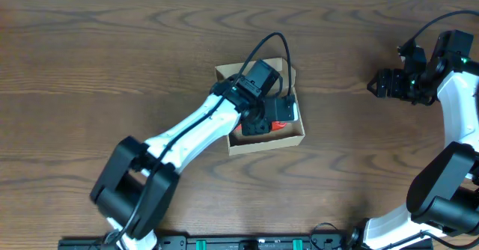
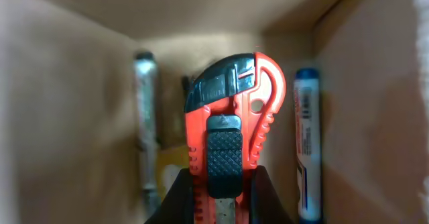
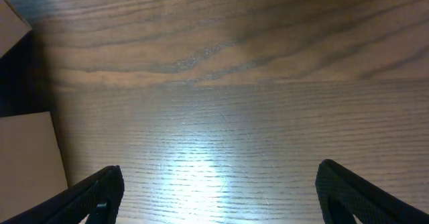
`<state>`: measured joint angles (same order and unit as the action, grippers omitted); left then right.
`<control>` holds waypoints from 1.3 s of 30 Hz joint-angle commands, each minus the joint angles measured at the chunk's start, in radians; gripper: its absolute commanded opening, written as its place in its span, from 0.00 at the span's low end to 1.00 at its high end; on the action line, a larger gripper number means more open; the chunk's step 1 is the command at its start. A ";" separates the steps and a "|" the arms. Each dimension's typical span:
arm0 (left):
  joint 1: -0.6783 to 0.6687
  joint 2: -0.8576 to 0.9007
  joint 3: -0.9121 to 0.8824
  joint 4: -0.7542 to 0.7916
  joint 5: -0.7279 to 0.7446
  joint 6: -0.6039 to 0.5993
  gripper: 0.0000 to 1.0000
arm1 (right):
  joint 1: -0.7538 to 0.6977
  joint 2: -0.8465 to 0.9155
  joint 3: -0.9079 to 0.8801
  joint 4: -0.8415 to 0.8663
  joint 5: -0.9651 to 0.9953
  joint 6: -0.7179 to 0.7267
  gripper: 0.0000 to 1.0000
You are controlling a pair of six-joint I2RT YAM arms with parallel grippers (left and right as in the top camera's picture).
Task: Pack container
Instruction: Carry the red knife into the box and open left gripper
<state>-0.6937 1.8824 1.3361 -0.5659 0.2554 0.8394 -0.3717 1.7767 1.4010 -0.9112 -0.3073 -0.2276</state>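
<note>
I keep lowering my left gripper to the container's bottom and let go there, because the box cutter is inside the container's sides and lined up with the markers.
The container is a small tan cardboard box in the middle of the table, its flap open at the back. My left gripper reaches down inside it, shut on a red and black box cutter, which also shows as a bit of red in the overhead view. In the left wrist view the box walls surround the cutter. A grey marker lies to its left and a blue and white marker to its right. My right gripper is open and empty over bare table at the far right.
The wooden table spreads around the box. In the right wrist view a tan cardboard piece shows at the left edge. The right arm stands along the right side.
</note>
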 commanded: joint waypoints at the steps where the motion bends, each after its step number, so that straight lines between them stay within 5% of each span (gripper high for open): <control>1: 0.028 0.045 0.022 0.002 0.004 -0.099 0.06 | 0.007 0.000 -0.003 -0.001 -0.015 -0.013 0.85; 20: 0.045 0.076 0.022 -0.056 -0.006 -0.115 0.12 | 0.007 0.000 -0.003 0.002 -0.015 -0.013 0.85; 21: 0.040 0.076 0.022 -0.060 -0.012 -0.108 0.15 | 0.007 0.000 -0.003 0.002 -0.015 -0.013 0.85; 23: 0.030 0.076 0.022 -0.063 -0.047 -0.106 0.42 | 0.007 0.000 -0.003 0.003 -0.015 -0.013 0.85; 25: 0.021 0.076 0.022 -0.063 -0.070 -0.106 0.43 | 0.007 0.000 -0.003 0.003 -0.015 -0.013 0.85; 28: 0.016 0.076 0.022 -0.062 -0.084 -0.106 0.58 | 0.007 0.000 -0.003 0.003 -0.015 -0.013 0.85; 33: 0.016 0.073 0.022 -0.063 -0.093 -0.106 0.69 | 0.007 0.000 -0.003 0.002 -0.015 -0.013 0.85; 39: 0.016 0.047 0.023 -0.063 -0.110 -0.107 0.71 | 0.007 0.000 -0.003 0.002 -0.015 -0.013 0.85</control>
<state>-0.6769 1.9362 1.3361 -0.6243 0.1658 0.7330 -0.3717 1.7767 1.4010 -0.9108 -0.3073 -0.2276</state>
